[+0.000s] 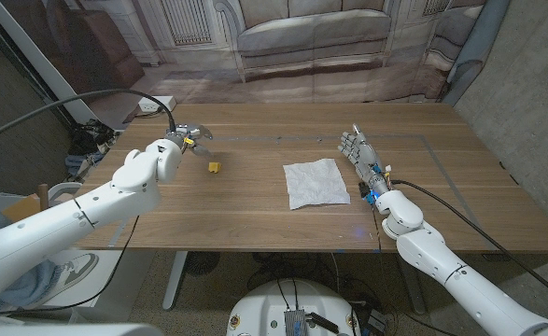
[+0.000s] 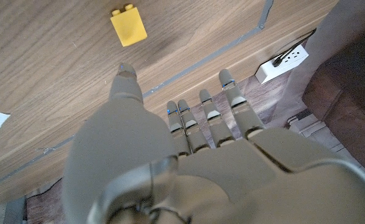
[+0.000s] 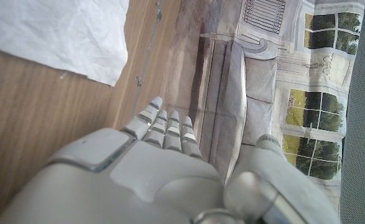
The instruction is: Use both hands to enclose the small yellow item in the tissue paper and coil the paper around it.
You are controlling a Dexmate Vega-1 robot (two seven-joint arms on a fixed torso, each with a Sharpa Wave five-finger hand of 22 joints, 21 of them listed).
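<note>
Round studs (image 2: 122, 10) stand out from one end of the small yellow block (image 1: 214, 168). I should expect the block's opposite end to be hollow when I carry it over.
A small yellow block (image 1: 214, 167) lies on the wooden table, left of the middle; it is also seen in the left wrist view (image 2: 128, 27). A white crumpled tissue sheet (image 1: 316, 182) lies spread near the table's middle, and its edge shows in the right wrist view (image 3: 58, 34). My left hand (image 1: 182, 140) hovers left of and behind the block, fingers apart, holding nothing (image 2: 188, 124). My right hand (image 1: 359, 151) stands just right of the tissue, fingers straight and apart, holding nothing (image 3: 163, 134).
Grey tape lines (image 1: 442, 159) mark a rectangle on the table (image 1: 255, 215). A white power strip (image 1: 157, 103) lies on the table's far left corner. A printed backdrop of a sofa hangs behind the table.
</note>
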